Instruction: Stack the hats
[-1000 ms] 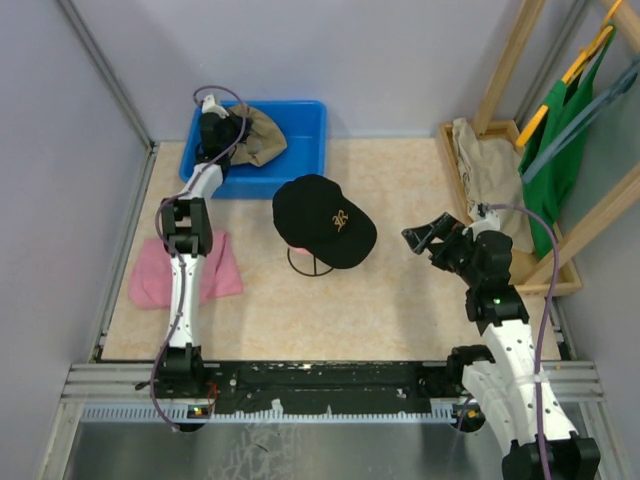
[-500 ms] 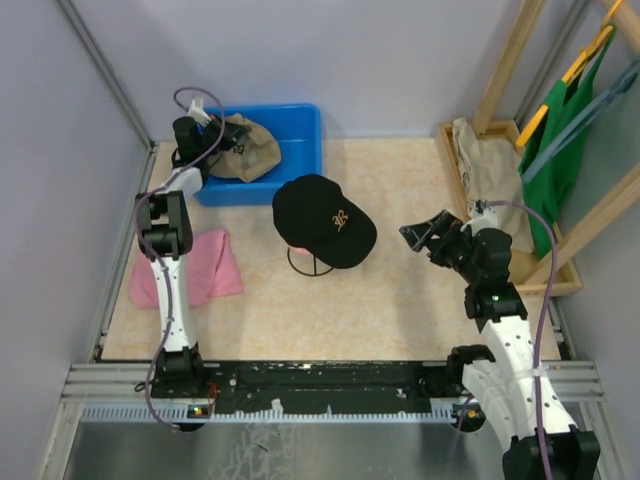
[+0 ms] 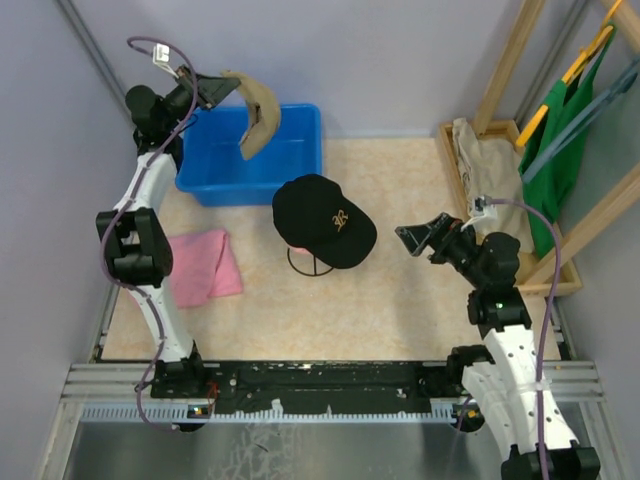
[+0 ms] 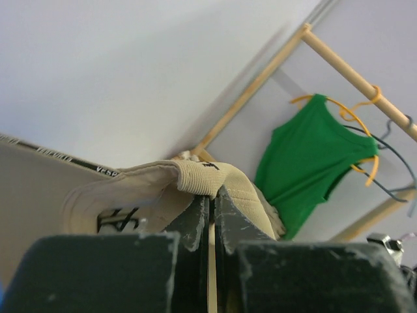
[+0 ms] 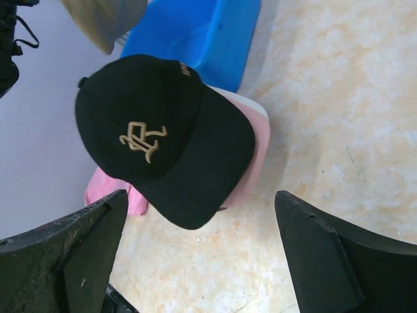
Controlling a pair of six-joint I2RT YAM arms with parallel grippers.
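The tan hat's free side [image 3: 262, 122] hangs clear of my left gripper, so my open right gripper should keep going to it and close there.
My left gripper [image 3: 212, 88] is shut on the tan hat [image 3: 256, 114] and holds it in the air above the blue bin [image 3: 298, 135]. In the left wrist view the tan hat [image 4: 156, 189] is pinched between my fingers [image 4: 195, 218]. The black hat [image 3: 322, 220] with a gold logo sits on a wire stand at the table's middle, on top of a pink hat whose brim shows under it [image 5: 257, 153]. My right gripper [image 3: 420, 238] is open and empty, to the right of the black hat [image 5: 163, 137]. The white hat is out of view.
A flat pink cloth [image 3: 200, 265] lies at the left. A wooden rack [image 3: 520, 160] with a beige garment [image 3: 490, 170] in its tray and a green top [image 3: 560, 140] hanging stands at the right. Grey walls close in the left and back.
My left gripper has lifted the tan hat up out of the blue bin, rising and swinging back to the left. My right gripper has barely moved.
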